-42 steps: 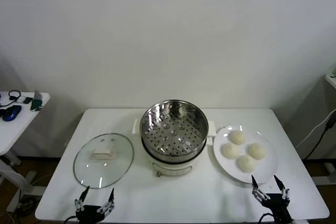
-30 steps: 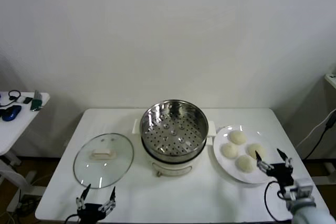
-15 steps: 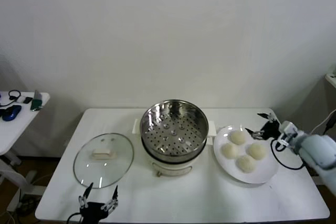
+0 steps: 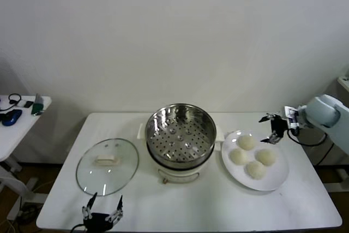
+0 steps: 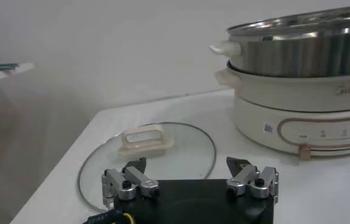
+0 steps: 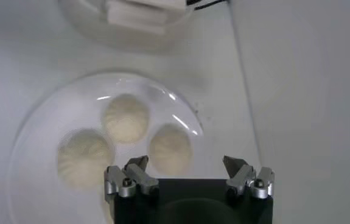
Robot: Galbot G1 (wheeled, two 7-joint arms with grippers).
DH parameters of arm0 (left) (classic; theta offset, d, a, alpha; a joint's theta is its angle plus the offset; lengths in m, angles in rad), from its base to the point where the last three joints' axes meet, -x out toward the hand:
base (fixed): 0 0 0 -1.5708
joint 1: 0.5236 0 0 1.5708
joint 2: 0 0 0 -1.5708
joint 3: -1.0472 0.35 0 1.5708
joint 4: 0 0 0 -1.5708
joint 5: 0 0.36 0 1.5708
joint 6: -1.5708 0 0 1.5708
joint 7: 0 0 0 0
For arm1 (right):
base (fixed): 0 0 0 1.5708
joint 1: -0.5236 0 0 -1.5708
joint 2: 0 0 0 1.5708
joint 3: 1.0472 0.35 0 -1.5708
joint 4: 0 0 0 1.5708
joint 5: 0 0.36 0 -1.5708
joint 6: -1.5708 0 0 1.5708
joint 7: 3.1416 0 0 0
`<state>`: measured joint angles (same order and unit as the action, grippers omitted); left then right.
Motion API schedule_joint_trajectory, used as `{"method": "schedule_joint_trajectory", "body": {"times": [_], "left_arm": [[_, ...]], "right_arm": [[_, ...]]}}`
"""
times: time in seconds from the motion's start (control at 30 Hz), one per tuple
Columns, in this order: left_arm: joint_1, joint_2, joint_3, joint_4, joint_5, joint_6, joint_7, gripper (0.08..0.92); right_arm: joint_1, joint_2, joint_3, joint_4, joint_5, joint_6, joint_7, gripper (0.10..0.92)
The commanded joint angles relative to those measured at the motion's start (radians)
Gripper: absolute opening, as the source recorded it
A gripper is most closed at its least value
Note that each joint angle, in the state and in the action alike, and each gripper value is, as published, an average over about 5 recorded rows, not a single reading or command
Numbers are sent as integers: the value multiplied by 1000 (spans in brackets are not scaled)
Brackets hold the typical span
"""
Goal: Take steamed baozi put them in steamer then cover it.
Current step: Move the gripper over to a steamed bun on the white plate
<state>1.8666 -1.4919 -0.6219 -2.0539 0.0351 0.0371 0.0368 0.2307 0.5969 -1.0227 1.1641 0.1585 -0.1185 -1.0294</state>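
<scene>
The open fingers of my right gripper face the baozi (image 4: 246, 142) nearest the plate's far rim, and the way is open. I should go on moving down until they are on either side of the baozi (image 6: 170, 149).
Several steamed baozi (image 4: 246, 142) lie on a white plate (image 4: 278, 176) to the right of the steamer (image 4: 180, 133). The steamer is a shiny steel pot with a perforated floor, standing uncovered with nothing inside. The cover (image 4: 107, 166), a glass lid with a cream handle, lies flat to the steamer's left. My right gripper (image 4: 271, 128) hangs open over the plate's far right rim, above the baozi (image 6: 170, 148), holding nothing. My left gripper (image 4: 102, 211) is open and low at the table's front edge, just in front of the cover (image 5: 147, 159).
The white table (image 4: 207, 205) ends close beyond the plate on the right. A small side table (image 4: 22, 115) with gear stands far left. The steamer's white base (image 5: 296, 115) has side handles.
My right arm has risen from the table's front right corner and swung back, now over the plate's far right rim. The left gripper has hardly moved.
</scene>
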Motion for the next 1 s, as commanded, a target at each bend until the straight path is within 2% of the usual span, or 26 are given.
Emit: {"method": "schedule_joint_trajectory", "body": {"times": [0.03, 0.77, 0.87, 1.0], "left_arm": [[-1, -2, -2, 1, 0, -1, -1, 823], [-1, -5, 0, 29, 10, -13, -7, 823], [-2, -5, 3, 31, 11, -13, -7, 823], [-1, -6, 4, 34, 11, -16, -8, 823]], "right_arm": [[273, 156, -373, -168, 11, 34, -125, 823], [-80, 354, -68, -454, -72, 33, 29, 819], [-93, 363, -50, -473, -77, 33, 28, 783], [-98, 367, -48, -482, -78, 32, 18, 687]]}}
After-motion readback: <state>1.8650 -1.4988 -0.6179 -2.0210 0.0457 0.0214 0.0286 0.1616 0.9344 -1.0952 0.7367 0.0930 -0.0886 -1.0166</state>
